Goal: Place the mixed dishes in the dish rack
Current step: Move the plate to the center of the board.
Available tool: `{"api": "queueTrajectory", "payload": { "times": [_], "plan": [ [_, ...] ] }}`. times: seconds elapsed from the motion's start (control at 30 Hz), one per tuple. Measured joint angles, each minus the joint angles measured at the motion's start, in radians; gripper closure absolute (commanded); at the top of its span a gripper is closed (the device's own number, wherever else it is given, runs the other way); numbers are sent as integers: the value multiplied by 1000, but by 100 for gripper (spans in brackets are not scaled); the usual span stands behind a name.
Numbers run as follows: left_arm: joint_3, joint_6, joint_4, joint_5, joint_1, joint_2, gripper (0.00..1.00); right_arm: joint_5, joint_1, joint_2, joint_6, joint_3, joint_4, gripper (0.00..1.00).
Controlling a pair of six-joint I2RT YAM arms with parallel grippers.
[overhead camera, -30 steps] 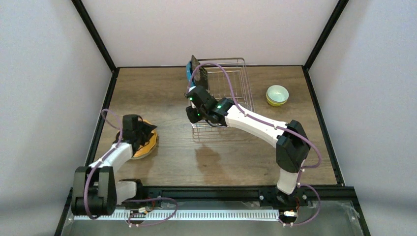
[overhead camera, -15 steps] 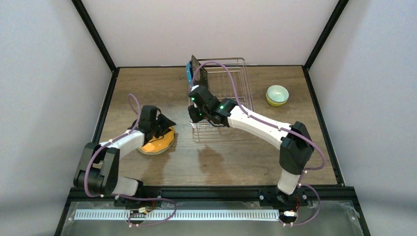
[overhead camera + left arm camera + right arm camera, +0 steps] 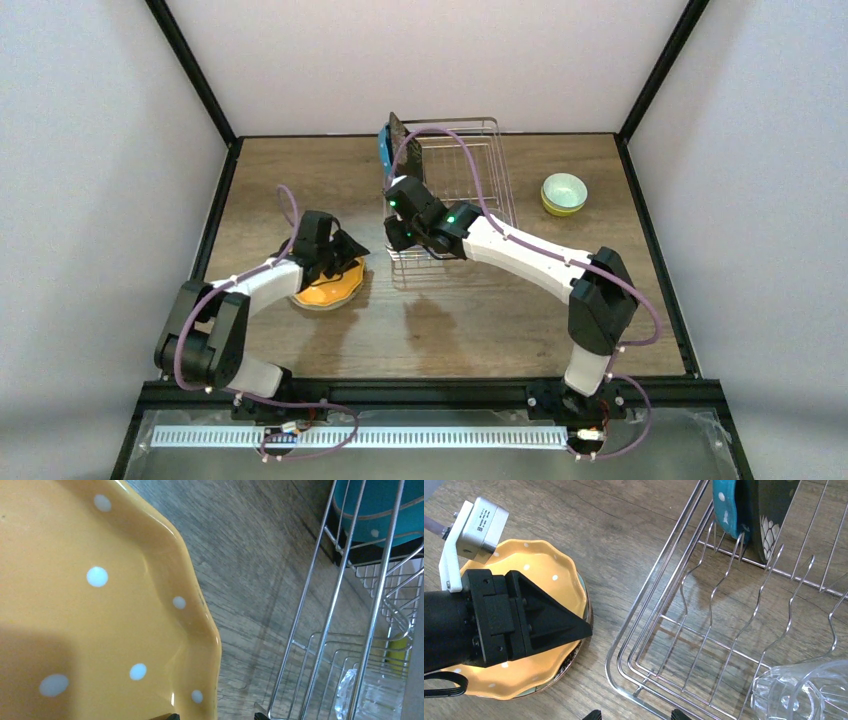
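Note:
My left gripper lies across the orange plate [image 3: 544,570] and blocks the plate's rim [image 3: 581,587] nearest the dish rack. It should move away before my right gripper goes to that rim.
An orange white-dotted plate [image 3: 322,288] [image 3: 90,610] lies on the table left of the dish rack [image 3: 478,150], stacked on another plate whose rim [image 3: 569,672] shows beneath it. My left gripper [image 3: 338,256] [image 3: 212,717] is open and low over the plate's right side, its jaws straddling the rim. My right gripper [image 3: 398,236] [image 3: 636,715] hangs open and empty above the rack's near-left corner [image 3: 624,680]. A blue dotted plate [image 3: 729,505] and a black floral plate [image 3: 774,515] stand upright at the rack's far left. A clear glass cup [image 3: 804,695] lies inside the rack.
A mint bowl nested in a yellow-green bowl [image 3: 563,193] sits on the table right of the rack. Black frame rails [image 3: 205,230] border the wooden table on the left, right and near sides. The rack's upright wire dividers [image 3: 716,580] stand between the plates and the cup.
My left gripper has swung right toward the rack, and the orange plate has shifted right with it. The right gripper has edged slightly back over the rack's corner.

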Motion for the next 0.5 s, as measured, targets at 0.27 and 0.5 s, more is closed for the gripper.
{"api": "queueTrajectory", "payload": {
  "times": [0.27,0.5],
  "plan": [
    [80,34,-230,-50,-26,-48,11,0,0,0,-5,26,-21,19],
    [256,45,-355,-112,-26,-127,9,0,0,0,-21,96,-27,19]
  ]
}}
